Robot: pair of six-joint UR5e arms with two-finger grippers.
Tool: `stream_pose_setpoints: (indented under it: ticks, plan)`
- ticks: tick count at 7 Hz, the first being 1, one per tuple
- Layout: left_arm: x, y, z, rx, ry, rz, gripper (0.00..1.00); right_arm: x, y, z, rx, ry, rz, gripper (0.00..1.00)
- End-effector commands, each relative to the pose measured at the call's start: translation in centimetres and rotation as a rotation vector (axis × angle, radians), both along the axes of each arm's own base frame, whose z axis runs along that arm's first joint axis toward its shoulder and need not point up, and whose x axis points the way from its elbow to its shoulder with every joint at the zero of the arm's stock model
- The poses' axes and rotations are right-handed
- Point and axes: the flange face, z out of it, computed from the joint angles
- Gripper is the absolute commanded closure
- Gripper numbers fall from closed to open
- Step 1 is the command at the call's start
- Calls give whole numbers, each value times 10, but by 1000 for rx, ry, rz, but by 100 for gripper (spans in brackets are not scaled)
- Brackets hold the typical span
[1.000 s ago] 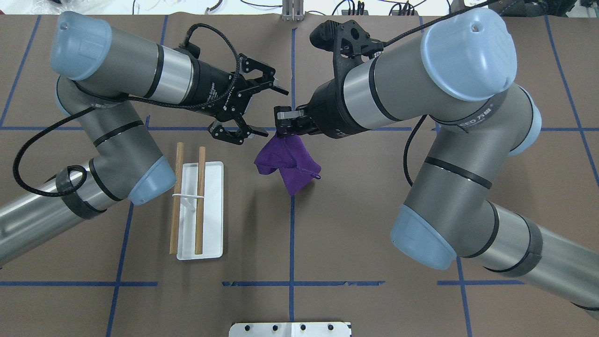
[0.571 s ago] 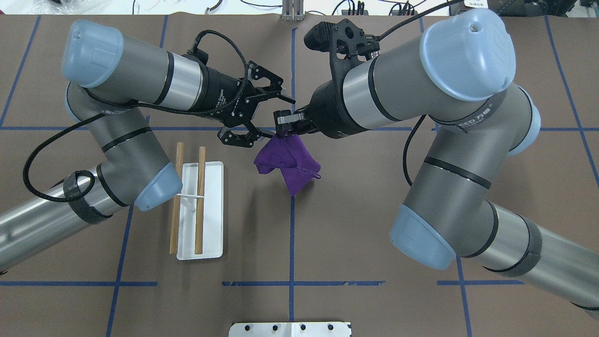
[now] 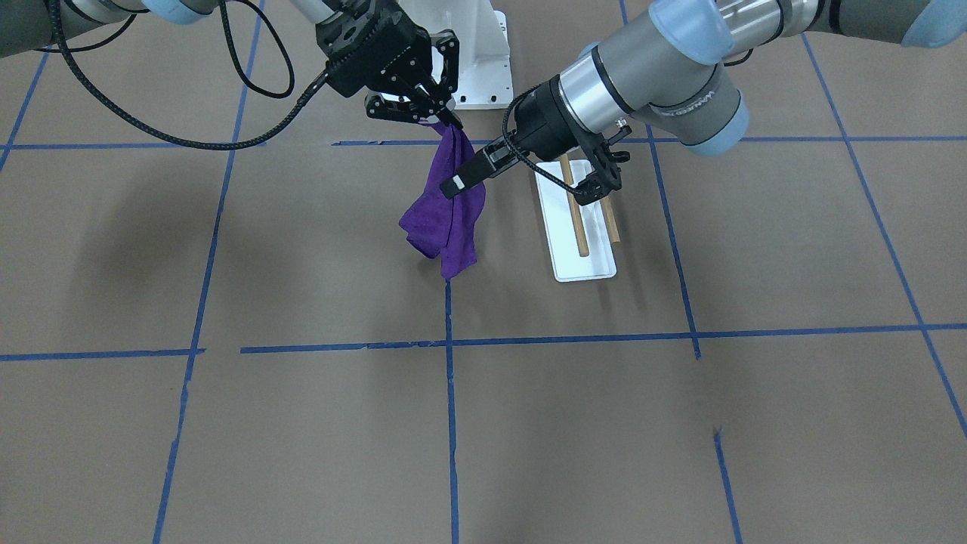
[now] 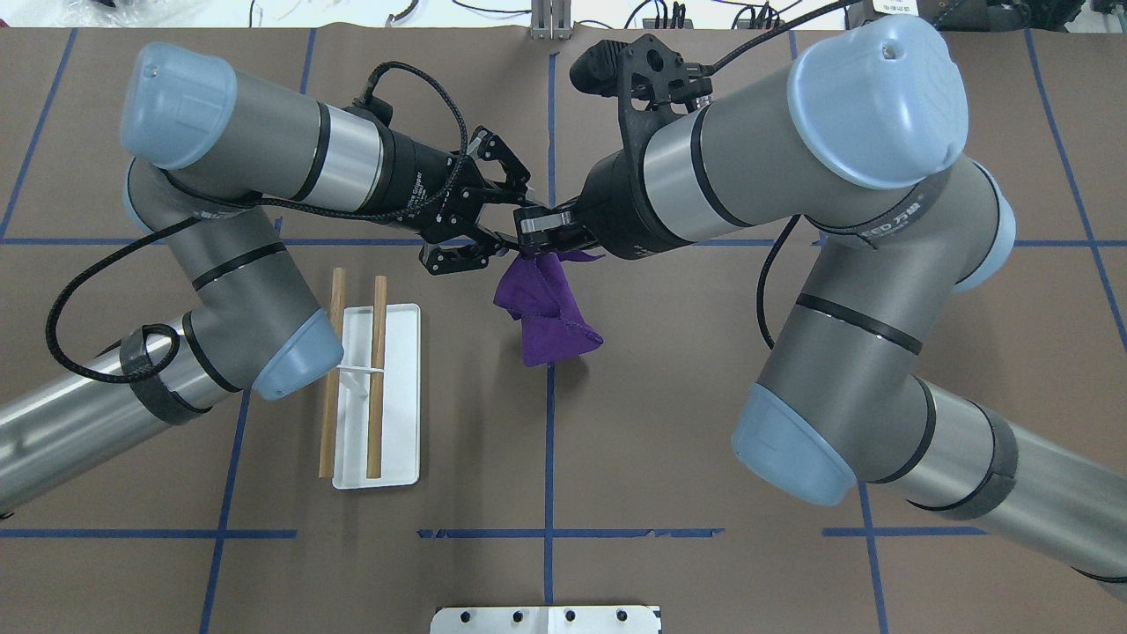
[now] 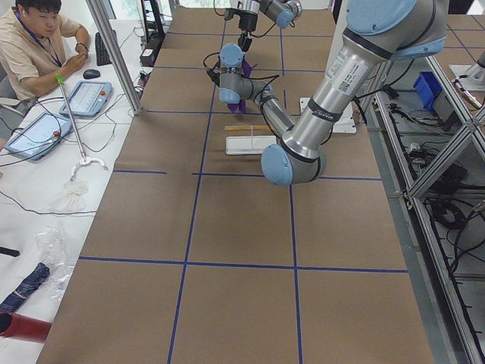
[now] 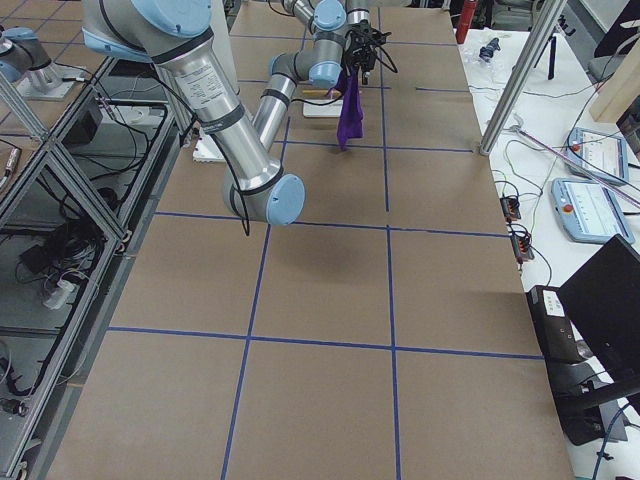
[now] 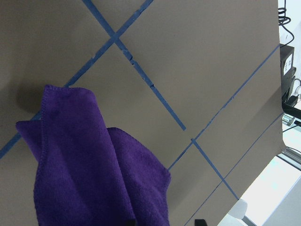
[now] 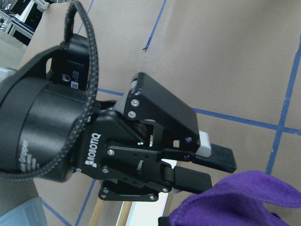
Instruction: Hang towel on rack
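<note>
I expect the purple towel point(image 3: 449, 207) to drape across both of the wooden dowels point(image 3: 577, 217) and sag at its edges when I lay it over them, because the dowels stand close together.
The purple towel point(image 4: 548, 310) hangs limp above the table, pinched by its top corner. It also shows in the front view point(image 3: 444, 211) and the left wrist view point(image 7: 89, 165). My right gripper point(image 4: 528, 243) is shut on that corner; it also shows in the front view point(image 3: 444, 121). My left gripper point(image 4: 515, 226) is closing, right beside the right gripper at the towel's top. In the front view point(image 3: 523, 189) one of its fingers point(image 3: 467, 175) crosses in front of the cloth. The rack point(image 4: 398, 423) stands bare at the left, with two wooden dowels point(image 4: 377, 370) over its white base.
A white metal pedestal with bolt holes point(image 4: 546, 619) sits at the table's near edge in the overhead view, behind the grippers in the front view point(image 3: 483, 68). Blue tape lines grid the brown table. An operator sits at a desk beside the table's left edge in the exterior left view.
My left gripper has moved right, up to the right gripper and the towel's top corner. The hanging towel has shifted a little and folded narrower. The rack has not moved.
</note>
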Motion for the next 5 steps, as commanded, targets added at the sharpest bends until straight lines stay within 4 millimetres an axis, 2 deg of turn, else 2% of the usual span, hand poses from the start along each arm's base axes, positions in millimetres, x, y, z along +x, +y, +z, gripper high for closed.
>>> stream_pose_setpoints:
  ticks: [1, 2, 3, 4, 5]
  plan:
    - [-4, 2, -1, 9, 2, -8, 60, 2, -2, -1, -1, -2, 6, 100]
    - [-13, 8, 3, -6, -17, -10, 38, 8, -8, 0, -14, -1, 23, 100]
    - [-20, 14, 6, -36, -53, -9, 27, 12, -13, 2, -19, 1, 36, 100]
    - [-19, 14, 8, -45, -61, -8, 22, 14, -15, 3, -26, 1, 46, 100]
    - [-20, 14, 6, -54, -58, -9, 22, 12, -20, 4, -27, 9, 76, 100]
